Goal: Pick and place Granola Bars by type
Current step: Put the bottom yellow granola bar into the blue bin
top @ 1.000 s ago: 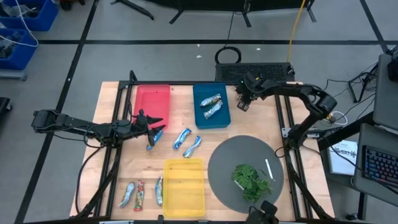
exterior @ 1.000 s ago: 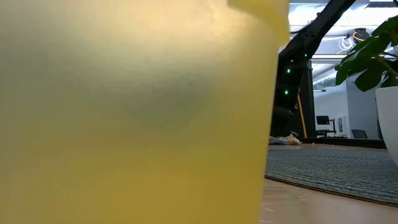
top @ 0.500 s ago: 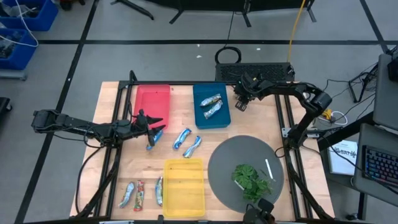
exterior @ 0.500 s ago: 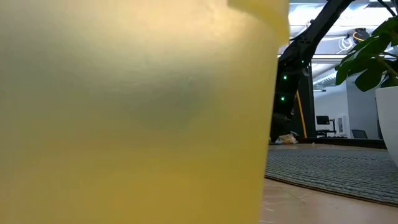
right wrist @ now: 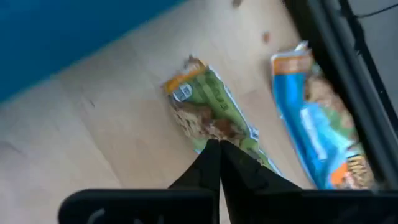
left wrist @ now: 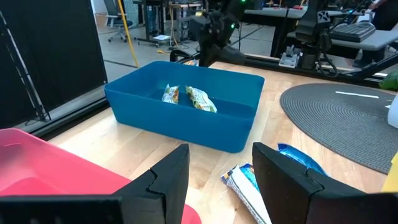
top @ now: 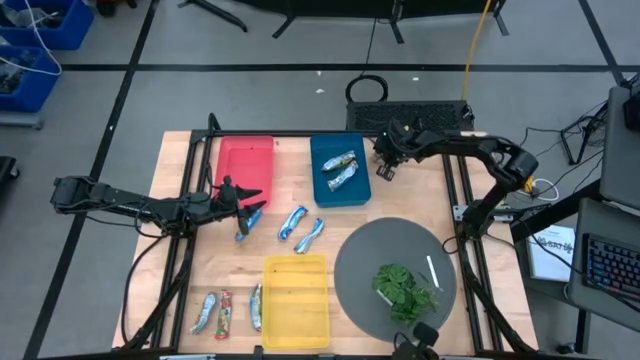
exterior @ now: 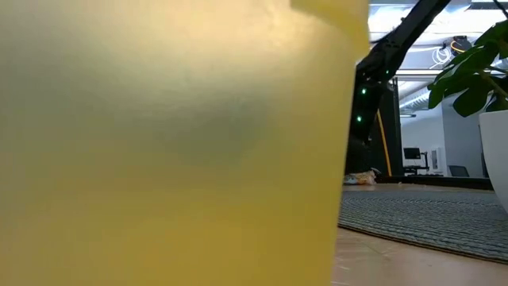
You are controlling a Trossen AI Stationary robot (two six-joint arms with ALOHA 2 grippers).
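Observation:
The green bar's side edge is at my right gripper's closed fingers. I should open them and pinch the green bar by its near end before I carry it to the blue tray.
My right gripper is to the right of the blue tray, shut, with its tips down on a green granola bar lying flat on the wood. A blue bar lies beside it. My left gripper hovers open by the red tray, above a blue-and-white bar. Two bars lie in the blue tray. Two more bars lie mid-table, and three bars lie left of the yellow tray. My right gripper comes down from above with its shut fingertips on the middle of the green bar's wrapper. The fingers hide the contact point, so I cannot tell whether a fold of wrapper is pinched between them. The bar lies flat on the table.
A grey round mat at the near right carries a green leafy bunch and a thin white stick. The yellow tray's wall fills most of the low view. Bare wood lies between the trays.
My right gripper has edged a little toward the blue tray and its fingers have closed together on the green bar.

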